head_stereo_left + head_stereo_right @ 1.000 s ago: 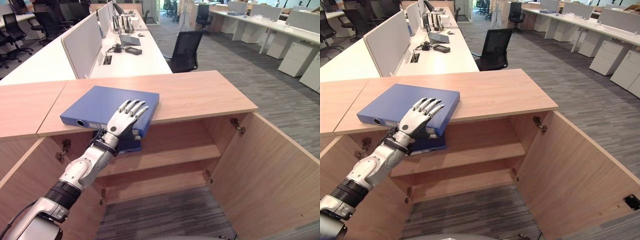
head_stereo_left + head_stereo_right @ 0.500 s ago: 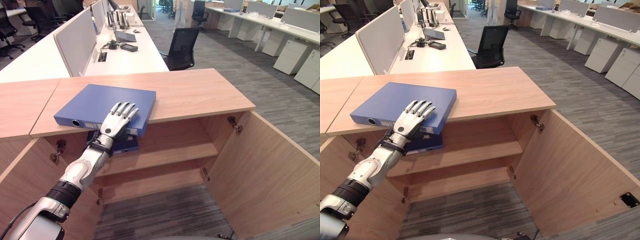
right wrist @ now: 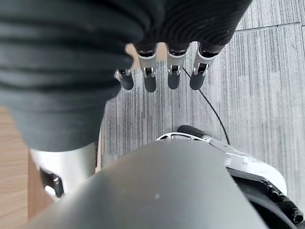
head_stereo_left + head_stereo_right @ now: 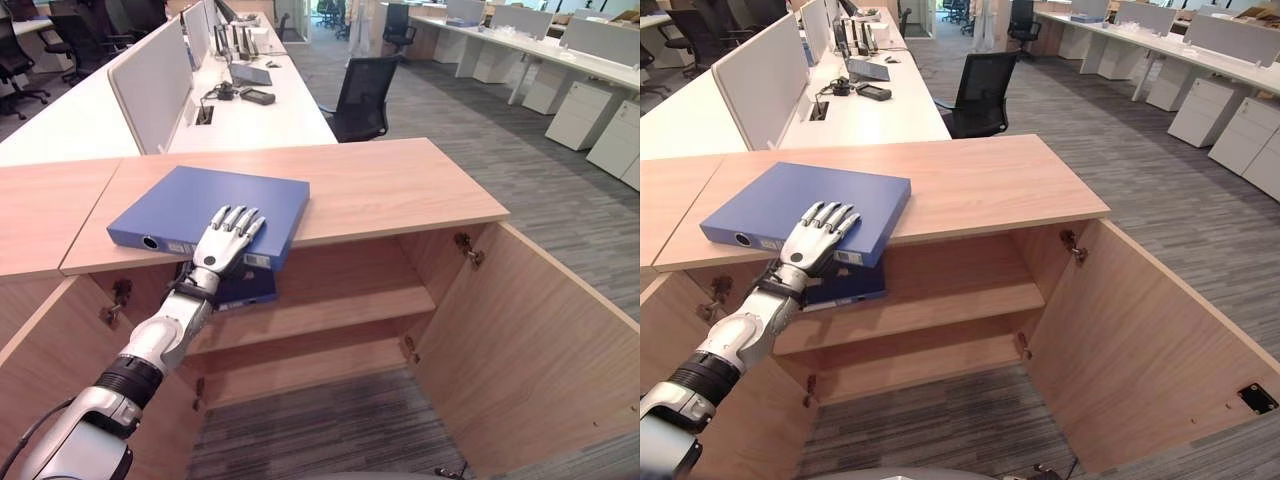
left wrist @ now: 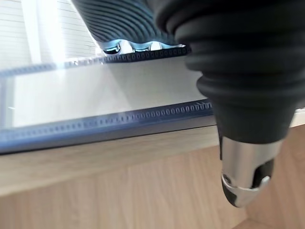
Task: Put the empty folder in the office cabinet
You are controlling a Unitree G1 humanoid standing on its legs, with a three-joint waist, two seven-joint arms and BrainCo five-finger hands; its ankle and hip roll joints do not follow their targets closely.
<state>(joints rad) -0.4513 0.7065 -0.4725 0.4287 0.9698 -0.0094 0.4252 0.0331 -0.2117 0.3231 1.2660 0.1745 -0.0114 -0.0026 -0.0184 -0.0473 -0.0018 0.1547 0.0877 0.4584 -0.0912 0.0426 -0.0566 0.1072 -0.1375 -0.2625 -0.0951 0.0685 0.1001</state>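
Observation:
I expect the blue folder (image 4: 205,205) to stay flat and shut when I lift it upright, because its near corner (image 4: 270,258) sticks out level past the cabinet top's front edge.
A blue folder (image 4: 200,205) lies flat on the wooden cabinet top (image 4: 400,185), its near corner over the front edge. My left hand (image 4: 225,240) rests on that corner with straight fingers spread on the cover, open. In the left wrist view the folder's edge (image 5: 95,124) runs above the wood, and the thumb (image 5: 245,176) hangs free in front of it. A second blue folder (image 4: 248,288) lies on the upper shelf (image 4: 340,310) just below. My right hand (image 3: 149,78) hangs over the carpet with relaxed fingers, open and holding nothing.
The cabinet's right door (image 4: 540,340) stands wide open toward me; the lower shelf (image 4: 310,365) is bare. Behind the cabinet are white desks with dividers (image 4: 150,85) and a black office chair (image 4: 365,95). Grey carpet lies to the right.
My left hand has slid back along the folder toward its near left corner. The folder stays in place on the cabinet top. The head camera shifted a little.

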